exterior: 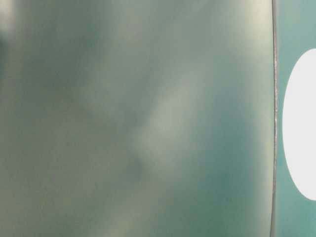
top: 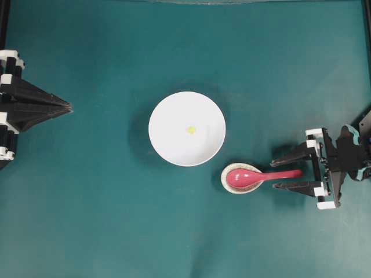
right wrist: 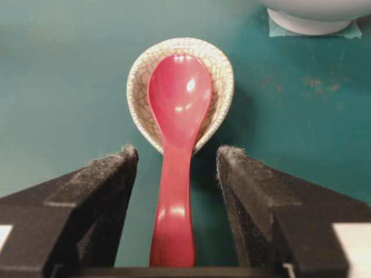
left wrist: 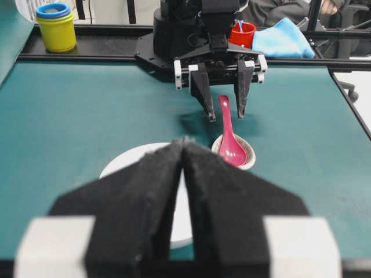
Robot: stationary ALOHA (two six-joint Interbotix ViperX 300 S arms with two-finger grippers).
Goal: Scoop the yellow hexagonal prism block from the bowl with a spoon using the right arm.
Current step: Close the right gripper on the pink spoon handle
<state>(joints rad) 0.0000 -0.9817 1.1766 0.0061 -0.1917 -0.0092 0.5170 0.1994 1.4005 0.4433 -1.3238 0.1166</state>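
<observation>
My right gripper will carry the pink-red spoon (right wrist: 180,95) up off its small dish when I grip and lift it, because the spoon's handle (right wrist: 174,214) lies between my open fingers.
A tiny yellow hexagonal prism block (top: 191,130) lies near the middle of the white bowl (top: 168,145). The pink-red spoon (top: 255,176) rests with its scoop in a small speckled rest (top: 228,183) just right of the bowl, handle pointing right. My right gripper (top: 274,174) is open, one finger on either side of the spoon handle (right wrist: 173,214), with gaps on both sides. The left gripper (top: 68,106) sits shut at the far left edge, well away from the bowl. In the left wrist view its fingers (left wrist: 151,191) hide most of the bowl (left wrist: 124,162).
Stacked yellow and blue cups (left wrist: 55,24), a red cup (left wrist: 242,33) and a blue cloth (left wrist: 283,38) sit beyond the table's far edge. The table-level view is blurred, showing mostly a smeared teal-grey surface, with a thin upright seam and part of a white oval at the right. Teal table (top: 116,220) surrounds the bowl.
</observation>
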